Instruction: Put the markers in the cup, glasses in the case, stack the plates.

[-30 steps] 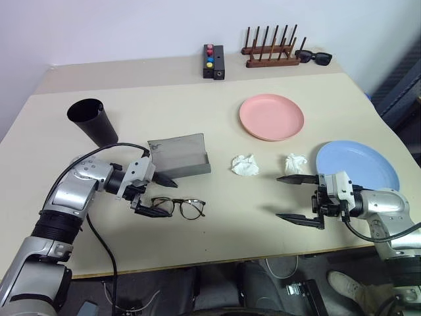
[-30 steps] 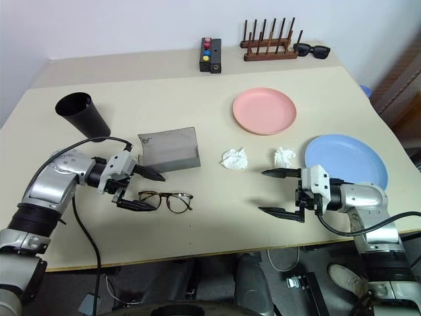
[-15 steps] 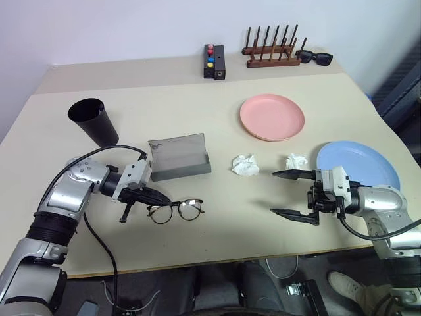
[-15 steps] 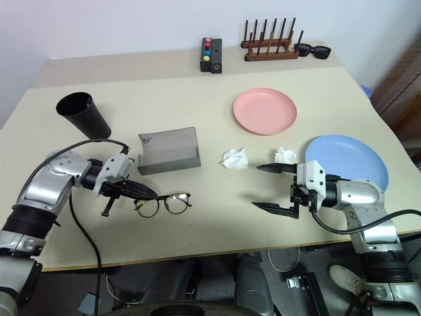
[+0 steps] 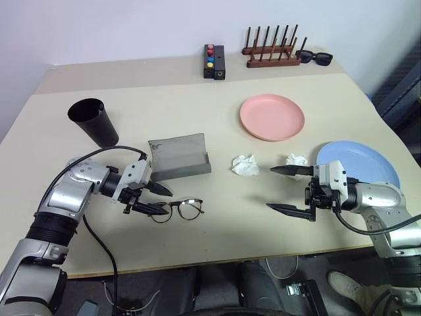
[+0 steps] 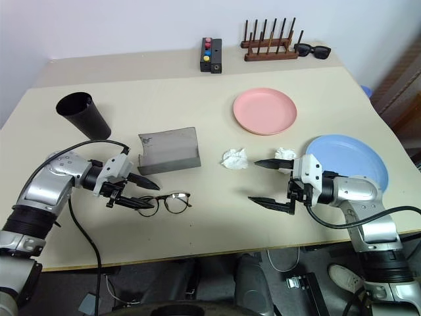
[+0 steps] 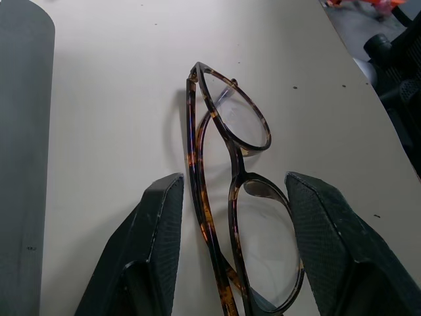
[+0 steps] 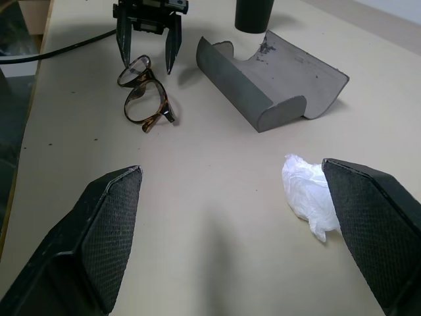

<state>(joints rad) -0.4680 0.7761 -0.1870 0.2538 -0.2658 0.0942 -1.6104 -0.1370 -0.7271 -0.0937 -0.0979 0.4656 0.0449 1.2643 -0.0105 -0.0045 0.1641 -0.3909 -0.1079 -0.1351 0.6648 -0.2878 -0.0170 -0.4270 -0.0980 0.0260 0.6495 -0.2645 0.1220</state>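
The grey case's open flap (image 5: 177, 149) is joined to the back of the case's shallow tray (image 5: 179, 165), so the flap will swing over the glasses when the robot pushes it.
The thin dark-rimmed glasses (image 5: 177, 209) lie folded on the table in front of the open grey case (image 5: 177, 158). My left gripper (image 5: 156, 200) is open, one finger on each side of the glasses' left end; in the left wrist view its pads (image 7: 158, 230) flank the frame (image 7: 235, 164) without touching it. My right gripper (image 5: 270, 188) hangs open above bare table, left of the light blue plate (image 5: 362, 161). The pink plate (image 5: 272, 116) sits farther back. The black cup (image 5: 93, 122) stands at the far left. The markers are out of view.
Two crumpled white tissues (image 5: 245, 164) (image 5: 295, 162) lie between the case and the blue plate. Along the back edge stand a black box with coloured buttons (image 5: 214, 61), a wooden peg rack (image 5: 271, 49) and black sunglasses (image 5: 313, 57).
The left gripper closed at the glasses half a second ago and has opened again; the glasses shifted slightly. The right gripper crept a little to the left.
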